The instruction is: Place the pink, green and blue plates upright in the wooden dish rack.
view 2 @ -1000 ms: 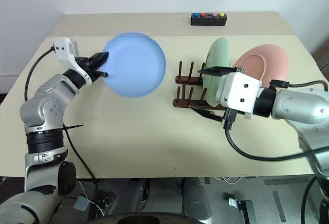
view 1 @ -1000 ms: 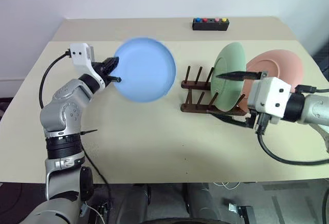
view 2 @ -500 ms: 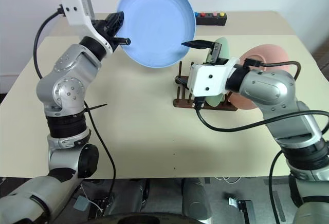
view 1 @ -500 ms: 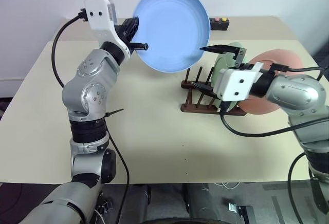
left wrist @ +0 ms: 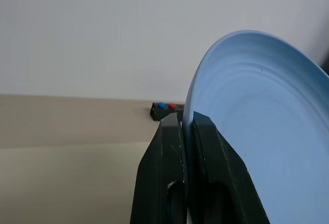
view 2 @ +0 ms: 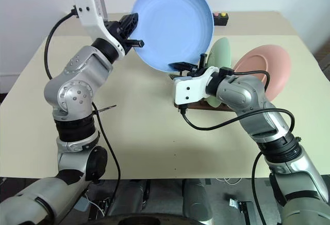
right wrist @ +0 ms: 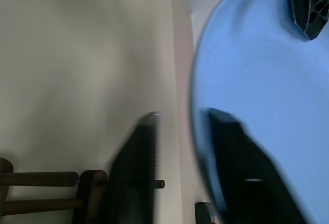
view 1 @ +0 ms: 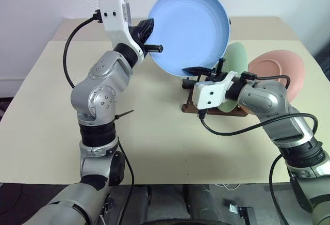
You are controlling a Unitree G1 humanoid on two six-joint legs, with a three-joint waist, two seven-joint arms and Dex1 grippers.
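Observation:
My left gripper is holding the blue plate [view 1: 190,30] with its broad side across the rack's slots, so my right gripper needs to grab its lower rim [view 1: 179,74], turn the plate and lower it in.
My left gripper [view 1: 152,36] is shut on the left rim of the light blue plate [view 1: 193,26] and holds it on edge in the air, above and behind the wooden dish rack [view 1: 190,107]. The right gripper [view 1: 190,76] is at that plate's lower rim. In the right wrist view its jaws stand astride the rim, narrowed but open, with one finger [right wrist: 136,167] a little apart from it. The mint green plate [view 1: 238,60] stands upright in the rack. Just to the rack's right, the pink plate [view 1: 281,67] stands tilted on edge.
A small black box with coloured buttons [view 2: 221,15] sits at the table's far edge, partly behind the blue plate. The beige table [view 1: 154,147] spreads wide in front of the rack and to its left.
My left arm lifted the blue plate up and to the right, over the rack. My right gripper moved left from the green plate to the blue plate's lower rim and its jaws narrowed.

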